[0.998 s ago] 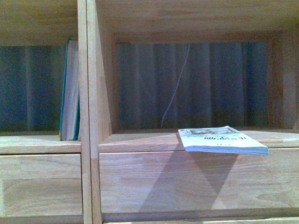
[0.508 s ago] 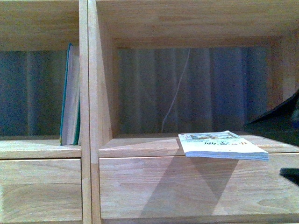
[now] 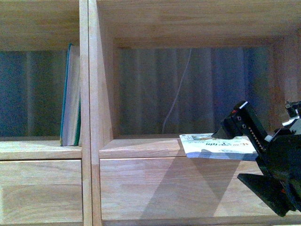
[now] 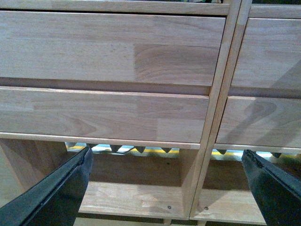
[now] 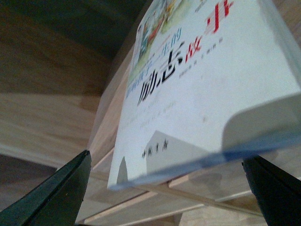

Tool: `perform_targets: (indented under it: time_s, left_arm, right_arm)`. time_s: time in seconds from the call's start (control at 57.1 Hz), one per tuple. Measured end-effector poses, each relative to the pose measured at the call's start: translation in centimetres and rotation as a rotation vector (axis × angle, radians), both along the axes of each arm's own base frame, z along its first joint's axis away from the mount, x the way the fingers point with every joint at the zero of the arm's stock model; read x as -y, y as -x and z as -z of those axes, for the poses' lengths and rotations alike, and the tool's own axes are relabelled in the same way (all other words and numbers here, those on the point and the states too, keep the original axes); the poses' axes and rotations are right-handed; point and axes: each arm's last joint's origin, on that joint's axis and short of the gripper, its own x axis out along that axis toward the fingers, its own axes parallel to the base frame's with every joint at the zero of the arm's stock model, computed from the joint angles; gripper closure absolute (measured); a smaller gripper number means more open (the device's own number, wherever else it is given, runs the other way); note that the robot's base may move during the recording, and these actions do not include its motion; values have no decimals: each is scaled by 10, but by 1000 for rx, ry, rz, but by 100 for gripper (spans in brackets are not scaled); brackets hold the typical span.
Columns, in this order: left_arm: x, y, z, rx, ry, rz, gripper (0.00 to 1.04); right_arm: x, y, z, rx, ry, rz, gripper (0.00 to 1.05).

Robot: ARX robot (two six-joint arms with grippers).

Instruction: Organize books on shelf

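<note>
I expect the white paperback to stay flat and closed when I lift it by its end, because the overhanging front edge is straight and level.
The white paperback lies flat on the floor of the right cubby of the light-wood shelf, its front edge overhanging the drawer below. My right gripper is open at the book's right end, one finger above it and one below. In the right wrist view the white cover fills the space ahead between the open fingers. The teal hardcover stands upright in the left cubby against the divider. My left gripper is open and empty, facing the shelf's drawer fronts; it is out of the front view.
A thin white cord hangs behind the right cubby against a dark curtain. Two drawer fronts sit under the cubbies. The left wrist view shows a lower open compartment beneath the drawers.
My right gripper has come into the front view from the right and now straddles the right end of the white paperback. The books have not moved.
</note>
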Motion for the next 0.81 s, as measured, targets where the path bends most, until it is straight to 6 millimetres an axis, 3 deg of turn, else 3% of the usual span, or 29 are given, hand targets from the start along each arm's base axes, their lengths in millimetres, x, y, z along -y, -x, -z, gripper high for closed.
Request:
perform_targets:
  time_s: [0.175,0.385,0.595,0.805]
  left_arm:
    - [0,0,0,0,0,0,7]
    - [0,0,0,0,0,0,7]
    - [0,0,0,0,0,0,7]
    - [0,0,0,0,0,0,7]
  right_arm:
    - [4,-20,-8,-37,-144,96,7]
    - [4,-25,-9,-73,-351,228,7]
    - [-19,-23,-4,-110,-530,284,7]
    - [-47,-18,-7,-93,-585,349,7]
